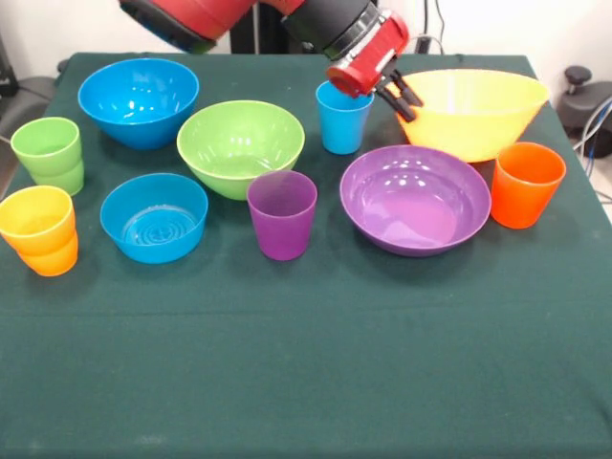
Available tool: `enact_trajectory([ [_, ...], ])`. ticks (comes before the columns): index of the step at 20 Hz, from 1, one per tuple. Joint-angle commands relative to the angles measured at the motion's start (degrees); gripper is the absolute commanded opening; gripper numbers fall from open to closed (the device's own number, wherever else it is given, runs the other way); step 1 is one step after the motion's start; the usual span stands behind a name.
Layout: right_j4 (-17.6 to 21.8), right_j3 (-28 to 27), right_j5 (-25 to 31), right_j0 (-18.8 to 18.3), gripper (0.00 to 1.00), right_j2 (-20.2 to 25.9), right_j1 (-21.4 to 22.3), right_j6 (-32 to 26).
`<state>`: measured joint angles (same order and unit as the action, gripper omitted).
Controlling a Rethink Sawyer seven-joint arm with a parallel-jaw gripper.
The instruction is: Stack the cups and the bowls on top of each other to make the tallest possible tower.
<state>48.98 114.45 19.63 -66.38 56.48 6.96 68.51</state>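
My gripper will make the light blue cup point(343, 118) tip over when it carries the yellow bowl across, because the light blue cup is standing next to the yellow bowl's rim point(409, 107).
Nothing is stacked into a tower; bowls and cups stand apart on the green tablecloth. The lime green bowl point(241, 145) is at the centre, the big blue bowl point(139, 100) back left, the smaller blue bowl point(153, 217) front left, the purple bowl point(415, 199) right of centre, and the yellow bowl point(473, 110) back right. The light blue cup point(342, 120), purple cup point(282, 215), orange cup point(526, 184) and green cup point(48, 153) stand upright. A yellow cup point(36, 222) stands by itself. My gripper point(404, 99) is closed on the yellow bowl's left rim, just right of the light blue cup.
The red and black arm point(325, 24) comes in from the top centre. The table's front half point(306, 363) is bare green cloth. The orange cup stands close to the right edge, and the green and yellow cups close to the left edge.
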Motion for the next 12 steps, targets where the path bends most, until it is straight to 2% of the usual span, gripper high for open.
enact_trajectory([
  [1,-0.1,-0.2,-5.2,7.4,0.0,-9.9,16.8,17.9],
  [12,-0.5,1.7,-4.5,9.0,0.0,-9.1,22.3,20.2],
])
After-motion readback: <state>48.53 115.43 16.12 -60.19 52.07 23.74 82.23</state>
